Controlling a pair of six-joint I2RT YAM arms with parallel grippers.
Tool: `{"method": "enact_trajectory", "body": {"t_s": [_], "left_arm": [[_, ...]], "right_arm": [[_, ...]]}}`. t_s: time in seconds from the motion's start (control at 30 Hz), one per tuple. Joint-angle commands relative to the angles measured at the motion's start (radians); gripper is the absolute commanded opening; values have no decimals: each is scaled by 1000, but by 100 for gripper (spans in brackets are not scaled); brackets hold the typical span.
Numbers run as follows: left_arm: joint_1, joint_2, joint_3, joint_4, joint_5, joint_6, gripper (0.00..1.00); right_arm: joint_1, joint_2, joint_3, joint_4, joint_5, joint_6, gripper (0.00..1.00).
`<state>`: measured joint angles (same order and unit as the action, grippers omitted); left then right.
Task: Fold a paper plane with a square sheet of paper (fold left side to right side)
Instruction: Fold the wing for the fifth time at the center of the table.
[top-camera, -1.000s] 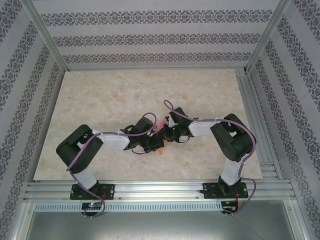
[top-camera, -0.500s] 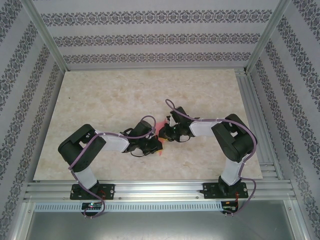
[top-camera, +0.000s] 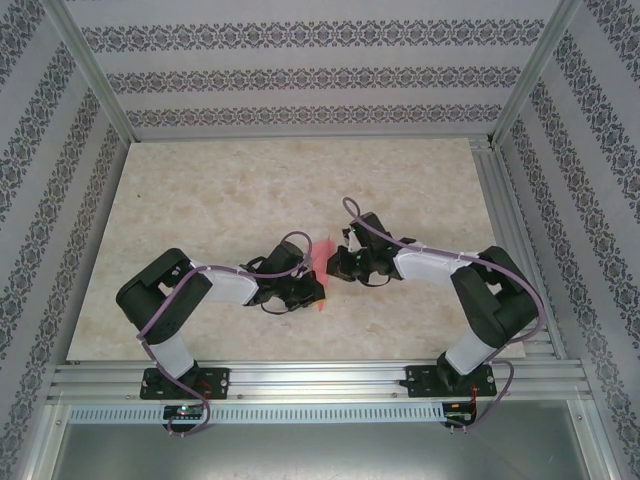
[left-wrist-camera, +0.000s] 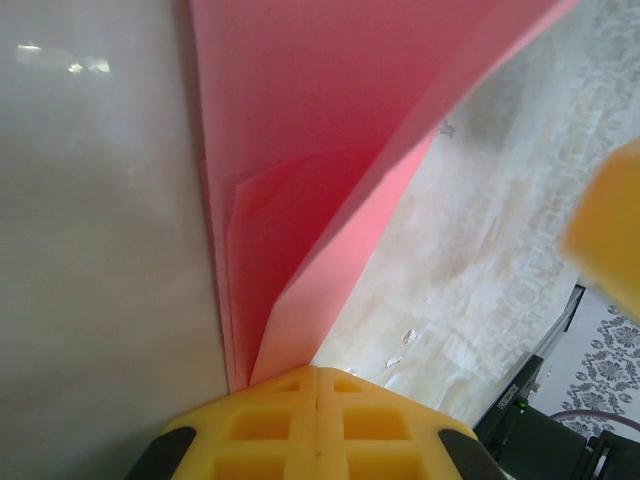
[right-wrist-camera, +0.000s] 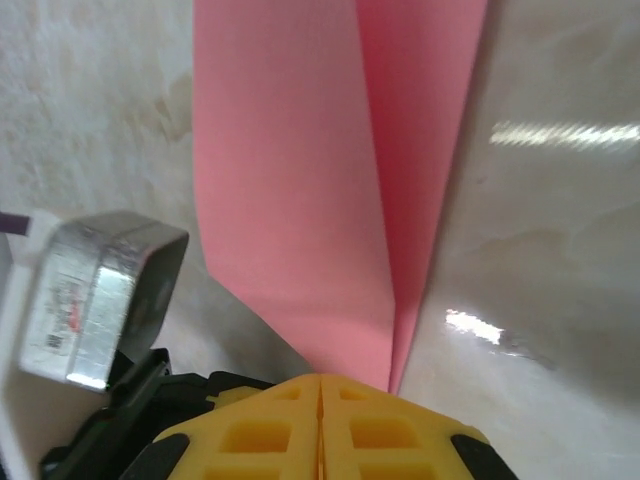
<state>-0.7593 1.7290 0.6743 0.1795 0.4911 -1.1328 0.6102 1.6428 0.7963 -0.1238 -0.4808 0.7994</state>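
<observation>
My left gripper pins the paper's near tip while the paper's layers (left-wrist-camera: 330, 215) gape beyond it, so next my right gripper presses along the fold toward the paper's far end (top-camera: 325, 242).
The pink-red paper (top-camera: 322, 251), folded into a narrow creased shape, lies on the table between my two grippers, just right of the table's middle. My left gripper (top-camera: 312, 288) is shut on its near end; in the left wrist view the yellow jaws (left-wrist-camera: 317, 372) meet on the paper (left-wrist-camera: 320, 150), whose layers fan upward. From the right, my right gripper (top-camera: 336, 266) is shut at the paper's right edge, with the far end free. There the paper (right-wrist-camera: 300, 170) lies on the table beyond the closed, empty jaws (right-wrist-camera: 320, 380), with a long crease on its right side.
The marble-patterned table top (top-camera: 220, 190) stretches to patterned walls at the back and sides. An aluminium rail (top-camera: 320, 378) runs along the near edge by the arm bases. The left wrist's metal camera block (right-wrist-camera: 95, 300) sits close beside the right gripper.
The right gripper has moved right, off the paper, and the right arm's elbow has swung out to the right and toward the front. The left gripper has shifted slightly lower-left, still shut.
</observation>
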Motion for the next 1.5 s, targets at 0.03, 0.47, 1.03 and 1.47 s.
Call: {"method": "enact_trajectory", "body": {"t_s": [0.03,0.47,1.03,1.47], "left_arm": [[5,28,-18,-78,-54,23,0],[2,36,-35,-74,-50,18,0],[-5,43,-42,-69,-46,13,0],[-6,47,-41,-69,-45,12,0]], "right_arm": [[22,75,14,95,-4,37,8],[-33,196,142,0,61,-115,8],[-99,290,233,-29,82,-218,8],[-147,337,322,-84,98,-270,9]]}}
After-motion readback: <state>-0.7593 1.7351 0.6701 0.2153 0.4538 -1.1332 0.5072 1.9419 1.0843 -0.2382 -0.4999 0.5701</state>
